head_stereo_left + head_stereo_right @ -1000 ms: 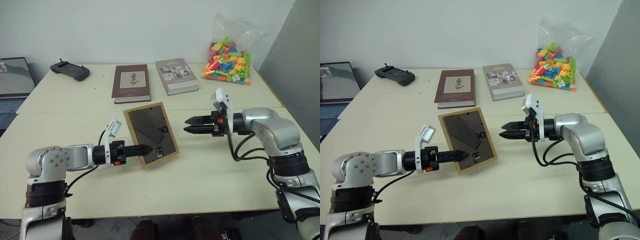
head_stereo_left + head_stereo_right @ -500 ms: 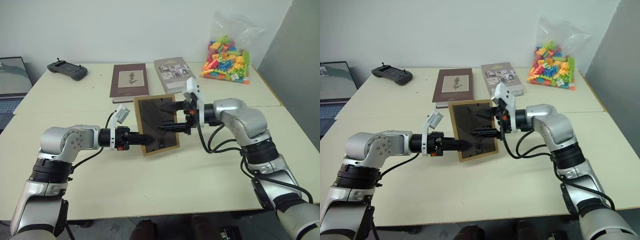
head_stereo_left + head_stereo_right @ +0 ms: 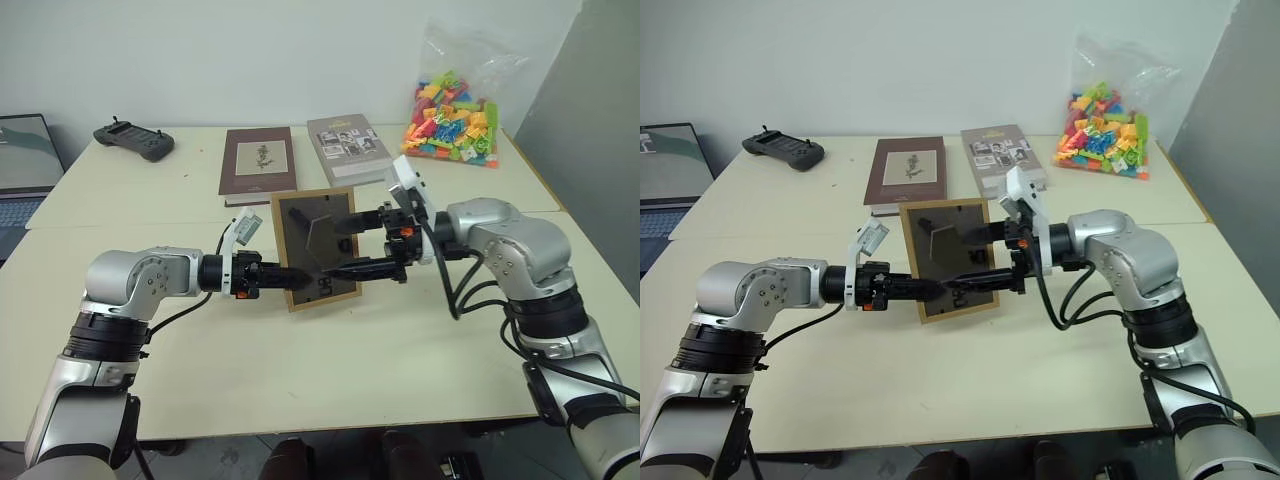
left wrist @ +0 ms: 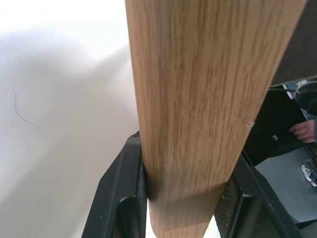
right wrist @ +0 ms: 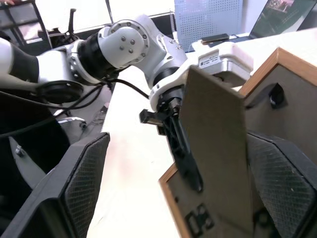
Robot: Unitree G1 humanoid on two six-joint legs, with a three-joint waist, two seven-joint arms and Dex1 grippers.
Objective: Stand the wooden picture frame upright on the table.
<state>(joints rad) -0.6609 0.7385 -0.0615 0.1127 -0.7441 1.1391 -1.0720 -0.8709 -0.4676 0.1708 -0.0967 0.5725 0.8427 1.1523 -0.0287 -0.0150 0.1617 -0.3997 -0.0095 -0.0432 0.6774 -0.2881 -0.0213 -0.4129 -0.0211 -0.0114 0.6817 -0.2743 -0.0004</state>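
Note:
The prop leg [image 5: 214, 144] sticks out and the back of the frame faces the robot, so next the right gripper leaves the leg and grabs the frame's free wooden edge to turn the frame around.
The wooden picture frame [image 3: 292, 228] stands almost upright over the middle of the table [image 3: 400, 370], its dark backing towards me. My left gripper [image 3: 285, 277] is shut on its left wooden edge, and the left wrist view shows both fingers [image 4: 124, 198] pressed against that edge. The prop leg [image 5: 213, 148] juts out from the backing. My right gripper [image 3: 335, 247] is open wide at the back of the frame. One finger is above the prop leg and one below, neither clamped on it. The picture side is hidden.
A maroon book [image 3: 260, 162] and a grey book [image 3: 348, 150] lie just behind the frame. A bag of coloured bricks [image 3: 455, 125] sits at the back right, a black controller [image 3: 133, 140] at the back left, and a laptop [image 3: 22, 165] at the left edge.
My right gripper came across from the right to the frame's back and opened wide. The left gripper turned the frame more upright. The prop leg now stands out from the backing.

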